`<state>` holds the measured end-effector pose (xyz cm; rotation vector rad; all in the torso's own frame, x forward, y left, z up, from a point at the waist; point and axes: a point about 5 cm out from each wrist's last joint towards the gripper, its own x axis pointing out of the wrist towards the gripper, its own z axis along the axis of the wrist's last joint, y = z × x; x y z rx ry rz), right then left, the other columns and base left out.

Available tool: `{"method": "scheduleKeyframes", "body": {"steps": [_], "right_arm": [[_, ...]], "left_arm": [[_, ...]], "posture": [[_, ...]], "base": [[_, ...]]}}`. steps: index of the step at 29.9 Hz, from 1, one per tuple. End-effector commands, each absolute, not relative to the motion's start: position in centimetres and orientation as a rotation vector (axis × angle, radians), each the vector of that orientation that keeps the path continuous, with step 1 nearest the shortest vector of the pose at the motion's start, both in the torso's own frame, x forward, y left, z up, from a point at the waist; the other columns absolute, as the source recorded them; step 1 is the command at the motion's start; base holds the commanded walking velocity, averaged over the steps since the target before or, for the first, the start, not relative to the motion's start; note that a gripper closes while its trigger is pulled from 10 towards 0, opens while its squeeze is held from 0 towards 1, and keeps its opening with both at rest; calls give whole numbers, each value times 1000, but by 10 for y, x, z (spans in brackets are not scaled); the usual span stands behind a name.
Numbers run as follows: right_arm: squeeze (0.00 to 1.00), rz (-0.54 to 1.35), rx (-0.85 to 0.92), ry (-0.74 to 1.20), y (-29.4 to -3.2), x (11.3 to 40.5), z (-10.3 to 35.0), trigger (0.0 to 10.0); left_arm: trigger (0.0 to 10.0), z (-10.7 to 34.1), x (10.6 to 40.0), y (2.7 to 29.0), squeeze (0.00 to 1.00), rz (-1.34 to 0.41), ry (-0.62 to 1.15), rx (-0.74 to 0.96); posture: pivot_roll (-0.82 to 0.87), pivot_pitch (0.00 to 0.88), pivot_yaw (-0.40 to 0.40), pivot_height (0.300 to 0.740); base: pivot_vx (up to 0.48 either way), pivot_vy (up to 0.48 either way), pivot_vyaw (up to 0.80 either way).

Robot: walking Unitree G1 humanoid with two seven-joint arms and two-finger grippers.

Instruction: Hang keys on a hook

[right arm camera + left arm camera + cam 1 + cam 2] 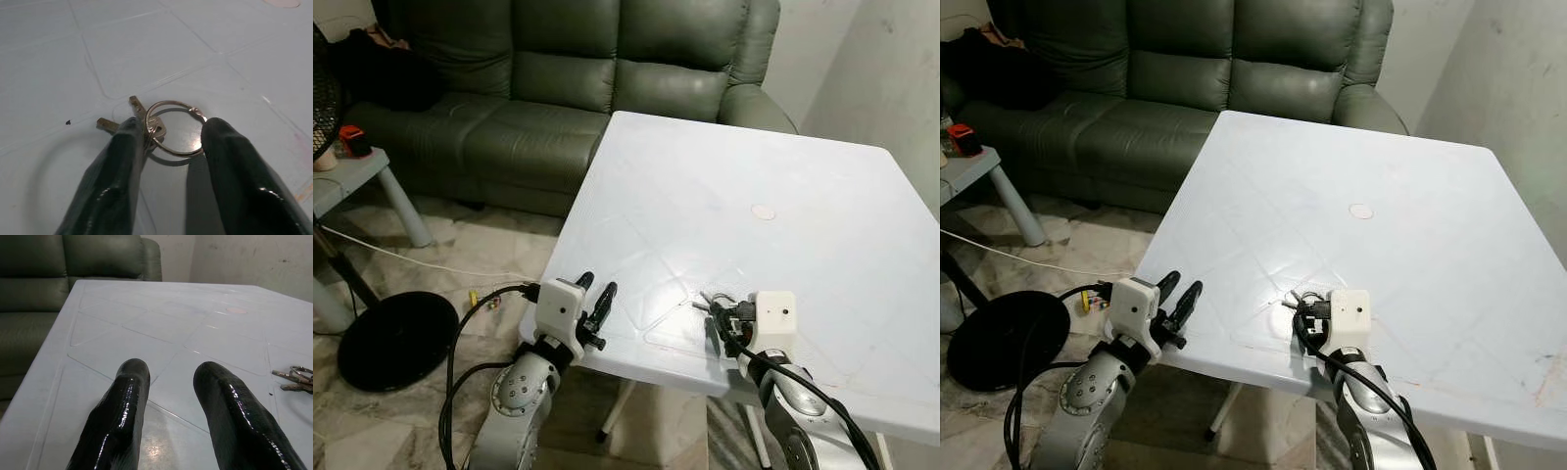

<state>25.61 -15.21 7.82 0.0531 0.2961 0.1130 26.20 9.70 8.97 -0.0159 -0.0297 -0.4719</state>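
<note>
My right gripper will have the metal ring (pixel 171 152) drop and dangle below it when I lift the keys, because the metal ring is threaded loosely through the key heads (pixel 155 129).
A bunch of keys (pixel 709 302) on a metal ring lies on the white plastic table (pixel 734 196), close to its near edge. My right gripper (pixel 718 319) is down at the keys and open. In the right wrist view the keys (pixel 155 128) and their ring lie between the two fingers (pixel 122 166), and one finger touches the keys. My left gripper (pixel 598 285) is open and holds nothing at the table's near left edge. In the left wrist view the keys (pixel 293 378) lie off to one side of it.
A green sofa (pixel 578 78) stands behind the table. On the floor to the left are a black round fan base (pixel 396 338), a white cable (pixel 411 259) and a small grey side table (pixel 352 171). A small round mark (pixel 763 211) is at the table's middle. A wall (pixel 891 69) stands on the right.
</note>
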Motion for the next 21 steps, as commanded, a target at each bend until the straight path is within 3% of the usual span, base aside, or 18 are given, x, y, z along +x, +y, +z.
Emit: {"method": "scheduleKeyframes", "body": {"steps": [1, 11, 12, 14, 15, 18, 20, 21], "right_arm": [[0, 128, 54, 280, -150, 255, 84, 0], [0, 153, 64, 282, -146, 253, 85, 0], [0, 151, 60, 282, -146, 253, 85, 627], [0, 150, 51, 281, -146, 253, 85, 784], [0, 153, 48, 279, -146, 253, 86, 314], [0, 156, 37, 276, -146, 253, 86, 118], [0, 150, 23, 285, -146, 253, 85, 1020], [0, 150, 18, 286, -146, 253, 85, 0]], "left_arm": [[10000, 94, 263, 96, 0, -473, -39, -20], [10000, 95, 263, 96, 0, -472, -40, -23], [10000, 95, 263, 96, 0, -472, -40, -23], [10000, 95, 263, 97, 0, -470, -40, -22], [10000, 95, 264, 97, 0, -470, -41, -23], [10000, 95, 264, 97, 0, -470, -41, -23], [10000, 95, 264, 97, 0, -470, -43, -22], [10000, 95, 264, 97, 0, -470, -43, -22]], "posture": [[86, 31, -68, 740], [87, 31, -67, 740], [88, 30, -67, 740], [87, 29, -67, 740], [88, 28, -67, 740], [88, 26, -67, 740], [88, 23, -67, 740], [89, 23, -67, 740]], "base": [[0, 0, 0], [0, 0, 0], [0, 0, 0], [0, 0, 0], [0, 0, 0], [0, 0, 0], [0, 0, 0], [0, 0, 0]]}}
